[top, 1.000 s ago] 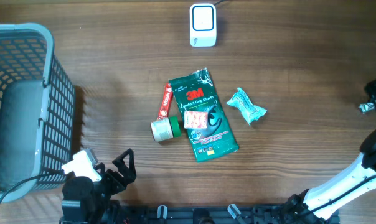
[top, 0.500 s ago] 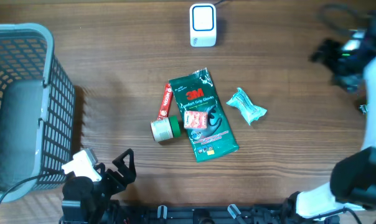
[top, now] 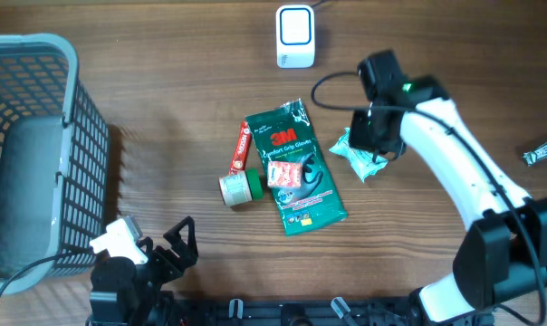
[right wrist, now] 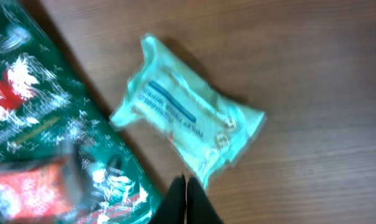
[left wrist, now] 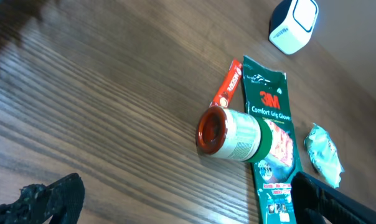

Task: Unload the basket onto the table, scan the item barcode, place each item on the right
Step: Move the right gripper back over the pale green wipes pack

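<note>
Next, I lift, open wide and turn before I come down over the packet [top: 354, 160], because my right gripper's closed fingers are at the teal packet's near edge [right wrist: 204, 177].
A white barcode scanner [top: 295, 36] stands at the table's far middle. In front of it lie a green 3M glove pack [top: 296, 167] [left wrist: 272, 134], a red tube [top: 242, 148], a white-labelled bottle with a green cap [top: 240, 187] [left wrist: 231, 132] and a teal packet [top: 359, 156] [right wrist: 185, 118]. My right gripper [top: 371, 136] [right wrist: 185, 191] hovers over the teal packet, shut with nothing between its fingers, its tips beside the packet's near edge. My left gripper [left wrist: 188, 205] is open and low at the front left, well short of the items. A barcode shows on the bottle's label.
A grey mesh basket [top: 70, 109] fills the left side of the table. A small metal object [top: 545, 150] lies at the far right edge. Bare wood lies between the basket and the cluster of items.
My right arm has swung in from the far right to above the teal packet, and its jaws have closed. The left arm and all items stayed still.
</note>
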`<state>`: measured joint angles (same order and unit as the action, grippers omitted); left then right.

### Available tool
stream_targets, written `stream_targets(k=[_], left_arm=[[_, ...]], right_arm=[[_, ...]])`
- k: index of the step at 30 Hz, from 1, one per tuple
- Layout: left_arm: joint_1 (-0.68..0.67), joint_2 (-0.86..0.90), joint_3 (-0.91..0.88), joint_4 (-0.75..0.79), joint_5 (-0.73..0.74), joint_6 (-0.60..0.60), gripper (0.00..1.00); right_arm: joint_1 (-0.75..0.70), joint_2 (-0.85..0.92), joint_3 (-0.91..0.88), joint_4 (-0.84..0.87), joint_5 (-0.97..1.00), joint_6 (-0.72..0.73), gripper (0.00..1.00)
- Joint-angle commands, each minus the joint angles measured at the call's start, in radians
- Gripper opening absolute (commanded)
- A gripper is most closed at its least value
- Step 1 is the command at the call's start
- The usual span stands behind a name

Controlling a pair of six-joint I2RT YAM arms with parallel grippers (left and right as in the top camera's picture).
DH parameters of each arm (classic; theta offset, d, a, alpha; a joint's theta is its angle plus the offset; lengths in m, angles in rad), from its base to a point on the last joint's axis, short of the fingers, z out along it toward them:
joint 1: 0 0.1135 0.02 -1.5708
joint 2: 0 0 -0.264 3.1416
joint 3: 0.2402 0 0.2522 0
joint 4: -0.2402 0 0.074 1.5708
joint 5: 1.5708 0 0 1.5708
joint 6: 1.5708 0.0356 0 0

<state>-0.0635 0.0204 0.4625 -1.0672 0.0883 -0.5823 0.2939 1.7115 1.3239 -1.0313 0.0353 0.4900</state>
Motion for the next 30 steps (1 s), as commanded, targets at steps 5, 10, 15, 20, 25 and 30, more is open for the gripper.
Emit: stream_targets(k=[5,10,15,20,25,30], left_arm=[[0.006,-0.001,-0.005,0.004,0.005,-0.002,1.0],[0.006,-0.001,-0.005,0.004,0.005,-0.002,1.0],[0.006,-0.001,-0.005,0.004,0.005,-0.002,1.0],[0.006,-0.001,-0.005,0.004,0.005,-0.002,1.0],[0.006,-0.001,-0.005,0.004,0.005,-0.002,1.0],[0.006,-0.001,-0.005,0.004,0.005,-0.002,1.0]], right_arm=[[0.006,0.015,-0.299,0.334,0.009,0.045,0.04],[0.006,0.02,-0.354,0.382,0.02,0.044,0.04],[0.006,-0.001,-0.259,0.316,0.016,0.032,0.04],[0.006,-0.08,-0.113,0.238,-0.064,-0.026,0.04],[0.006,-0.036,-0.188,0.344,-0.06,-0.019,0.04],[0.006,0.137,-0.24,0.395,-0.06,0.01,0.04]])
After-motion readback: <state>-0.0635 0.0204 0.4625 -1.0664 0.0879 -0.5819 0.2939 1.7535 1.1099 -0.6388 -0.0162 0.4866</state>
